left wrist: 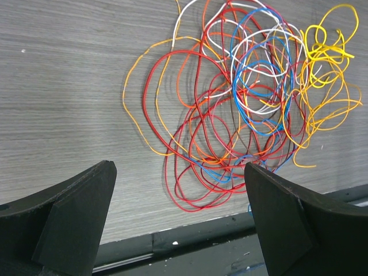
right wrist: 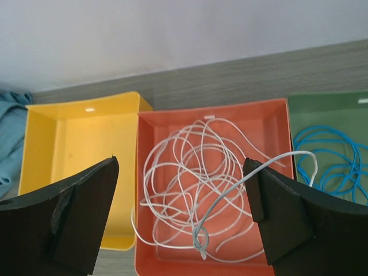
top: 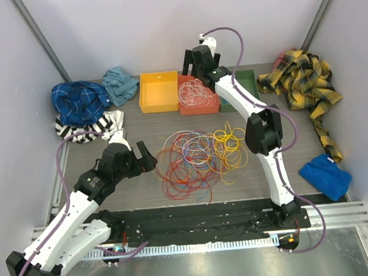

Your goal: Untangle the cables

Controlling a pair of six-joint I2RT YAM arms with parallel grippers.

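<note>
Red and white loops [top: 184,150] lie across the blue cable in the tangle [top: 192,159], so the blue cable will stay partly stuck when I lift it.
A tangle of red, orange, yellow, blue and white cables [top: 198,155] lies mid-table; it also fills the upper right of the left wrist view [left wrist: 247,98]. My left gripper [top: 147,156] is open and empty just left of the tangle, its fingers [left wrist: 75,213] apart above the table, well back from its front edge. My right gripper [top: 193,66] is open above the orange bin [top: 183,106], which holds a loose white cable [right wrist: 201,184]. One white strand [right wrist: 276,161] arches up past the right finger. A blue cable [right wrist: 333,161] lies in the green bin [right wrist: 328,103].
An empty yellow bin [top: 157,92] stands left of the orange one. Cloths lie around: blue plaid [top: 77,101], teal [top: 120,84], black-and-white striped [top: 85,128] at the left, yellow plaid [top: 303,79] and blue [top: 326,177] at the right.
</note>
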